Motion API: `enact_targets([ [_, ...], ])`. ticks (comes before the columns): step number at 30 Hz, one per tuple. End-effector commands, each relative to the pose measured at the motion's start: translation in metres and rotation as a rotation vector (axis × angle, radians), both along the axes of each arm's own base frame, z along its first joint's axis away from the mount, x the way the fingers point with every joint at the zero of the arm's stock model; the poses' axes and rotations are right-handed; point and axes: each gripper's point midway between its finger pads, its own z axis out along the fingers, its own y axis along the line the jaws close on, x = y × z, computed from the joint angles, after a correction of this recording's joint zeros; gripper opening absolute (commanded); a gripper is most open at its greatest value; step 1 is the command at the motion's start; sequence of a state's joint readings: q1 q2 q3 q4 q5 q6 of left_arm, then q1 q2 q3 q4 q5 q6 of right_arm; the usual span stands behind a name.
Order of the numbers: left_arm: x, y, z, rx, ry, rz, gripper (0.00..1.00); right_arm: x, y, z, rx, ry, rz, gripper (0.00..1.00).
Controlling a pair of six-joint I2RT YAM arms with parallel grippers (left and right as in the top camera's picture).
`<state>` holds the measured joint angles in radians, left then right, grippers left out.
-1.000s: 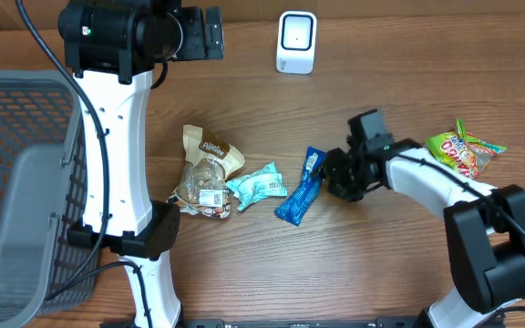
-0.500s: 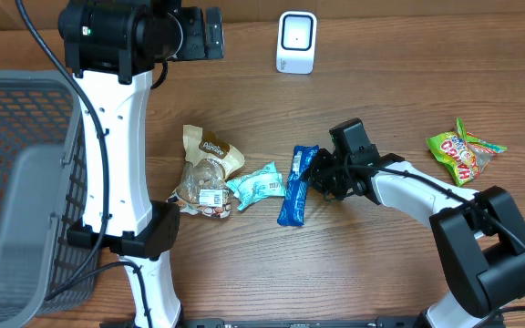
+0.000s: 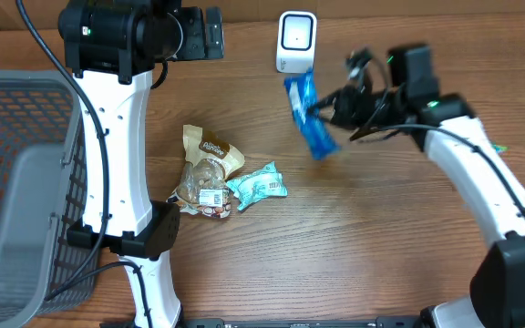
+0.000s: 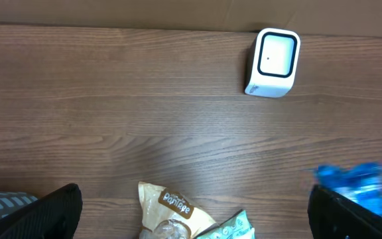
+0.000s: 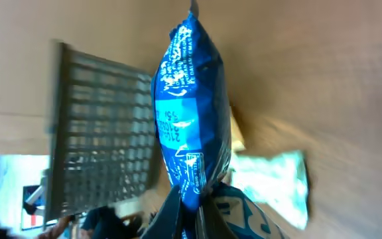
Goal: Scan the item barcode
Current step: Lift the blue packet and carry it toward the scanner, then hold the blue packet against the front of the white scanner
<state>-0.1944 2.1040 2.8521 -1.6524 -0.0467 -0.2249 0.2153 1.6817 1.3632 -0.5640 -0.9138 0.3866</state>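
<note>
The blue packet (image 3: 311, 117) is hanging in front of the white scanner's dark-rimmed window. Next, my right gripper turns the packet and moves it over that window (image 3: 297, 33) before putting it aside.
The item is a blue snack packet (image 3: 307, 117), lifted off the table with my right gripper (image 3: 328, 111) shut on its middle. It hangs tilted just below and in front of the white scanner (image 3: 296, 42) at the back of the table. In the right wrist view the blue packet (image 5: 191, 126) stands up from the right gripper (image 5: 197, 199), with a lighter printed panel facing the camera. My left gripper (image 4: 192, 199) is open and empty, high over the table. It looks down on the scanner (image 4: 272, 62) and on the blurred edge of the packet (image 4: 353, 187).
A brown nut bag (image 3: 210, 169) and a teal packet (image 3: 258, 185) lie together on the wooden table left of centre. A grey mesh basket (image 3: 16, 182) fills the left edge. The left arm's white column (image 3: 121, 155) stands beside the basket.
My right gripper shut on the blue packet on the table, then lifted it up and back toward the scanner. The left arm has stayed put.
</note>
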Motion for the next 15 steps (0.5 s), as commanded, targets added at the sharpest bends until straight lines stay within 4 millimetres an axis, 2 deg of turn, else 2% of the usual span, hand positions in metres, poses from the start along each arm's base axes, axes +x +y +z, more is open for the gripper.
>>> enact_targets([
  [1,0.001,0.004,0.0,0.021,-0.004,-0.004,1.0,-0.003,0.004,0.062,0.081,-0.173,0.091,0.04],
  [4,0.001,0.004,0.0,0.021,-0.003,-0.004,1.0,0.005,-0.002,0.09,0.1,-0.241,0.083,0.04],
  [8,0.001,0.004,0.0,0.021,-0.003,-0.004,1.0,0.008,-0.005,0.097,0.101,-0.283,0.085,0.04],
  [11,0.001,0.004,0.0,0.021,-0.003,-0.004,1.0,0.01,-0.007,0.094,0.075,-0.296,0.074,0.04],
  [15,0.001,0.004,0.0,0.022,-0.004,-0.003,1.0,0.04,-0.015,0.061,-0.158,-0.312,-0.106,0.04],
])
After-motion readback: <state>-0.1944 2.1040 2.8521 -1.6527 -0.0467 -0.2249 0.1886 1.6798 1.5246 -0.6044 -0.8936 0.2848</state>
